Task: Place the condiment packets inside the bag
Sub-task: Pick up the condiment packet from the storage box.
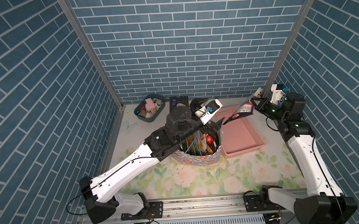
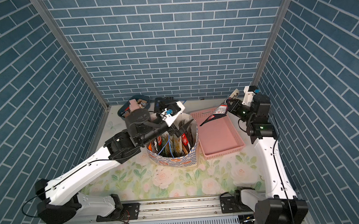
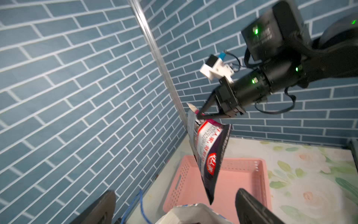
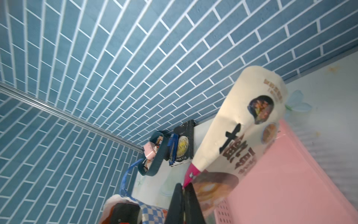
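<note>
I expect the condiment packet (image 1: 241, 111) to keep its shape instead of folding over when I carry it, because it slants out almost straight from its pinched corner (image 1: 254, 101).
The white bag (image 1: 198, 158) with its blue checkered band stands mid-table, and several condiment packets (image 1: 199, 144) stand upright inside it. My left gripper (image 1: 214, 126) hovers open over the bag's far rim, its fingers (image 3: 251, 207) wide apart and nothing between them. My right gripper (image 1: 252, 100) is shut on the pink corner of one more condiment packet (image 1: 241, 112), black and red on one face, pale cream (image 4: 242, 126) on the other. That packet (image 3: 209, 155) hangs in the air above the far end of the pink basket, right of the bag (image 2: 173, 159).
An empty pink perforated basket (image 1: 239, 134) lies just right of the bag. At the back left sit a dark blue tub (image 1: 149, 108) of oddments and a black book (image 1: 179, 104). Blue brick walls close in on three sides.
</note>
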Tool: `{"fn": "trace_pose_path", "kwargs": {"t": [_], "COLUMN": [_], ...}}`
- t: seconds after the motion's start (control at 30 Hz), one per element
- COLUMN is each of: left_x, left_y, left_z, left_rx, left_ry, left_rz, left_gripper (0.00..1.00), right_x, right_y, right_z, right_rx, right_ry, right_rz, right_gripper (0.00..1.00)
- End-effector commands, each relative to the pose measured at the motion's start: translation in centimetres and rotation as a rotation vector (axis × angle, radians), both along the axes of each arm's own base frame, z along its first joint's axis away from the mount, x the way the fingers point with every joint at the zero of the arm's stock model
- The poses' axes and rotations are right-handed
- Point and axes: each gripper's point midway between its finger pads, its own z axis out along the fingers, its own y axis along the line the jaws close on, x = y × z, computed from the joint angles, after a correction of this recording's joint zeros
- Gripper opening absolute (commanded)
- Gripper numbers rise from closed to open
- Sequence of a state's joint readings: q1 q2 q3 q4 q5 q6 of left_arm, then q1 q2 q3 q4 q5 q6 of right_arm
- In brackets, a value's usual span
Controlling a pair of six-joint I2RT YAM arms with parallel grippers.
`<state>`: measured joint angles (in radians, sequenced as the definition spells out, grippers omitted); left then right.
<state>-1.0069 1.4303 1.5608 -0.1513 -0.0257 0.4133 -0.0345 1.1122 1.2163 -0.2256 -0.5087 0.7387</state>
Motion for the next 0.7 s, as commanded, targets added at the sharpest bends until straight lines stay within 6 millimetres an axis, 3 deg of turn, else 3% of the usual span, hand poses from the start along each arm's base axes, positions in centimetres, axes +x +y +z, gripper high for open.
{"fn": "trace_pose_path", "kwargs": {"t": [0.0,0.1,0.17,0.3,0.37,0.43,0.67], "left_x": [-0.9,-1.3,-0.2,3.8,4.4,4.3,4.5], "left_y": [-3.7,-6.3,-7.2,-6.9,-6.8,-7.0,-6.9], "left_z": [-2.8,-4.0,-4.3,-2.9,-2.2,-1.8,-1.5], "left_rx": [0.140,0.186,0.179,0.111,0.091,0.071,0.067], "left_ry": [0.008,-0.006,-0.007,-0.004,-0.009,-0.015,-0.037], "left_rz": [-0.084,-0.104,-0.056,0.176,0.208,0.203,0.209], "left_gripper": [1.00,1.00,1.00,1.00,0.98,0.87,0.24], "right_x": [-2.1,-3.3,-4.0,-5.4,-6.0,-6.4,-7.6], "right_y": [0.8,1.2,1.4,1.9,2.2,2.4,3.0], "right_z": [7.2,8.9,9.9,11.2,11.6,11.9,12.5], "right_rx": [0.088,0.109,0.114,0.115,0.118,0.122,0.115], "right_ry": [-0.181,-0.211,-0.232,-0.268,-0.280,-0.289,-0.308], "right_rz": [0.035,0.060,0.076,0.107,0.131,0.147,0.190], "right_gripper": [0.00,0.00,0.00,0.00,0.00,0.00,0.00]}}
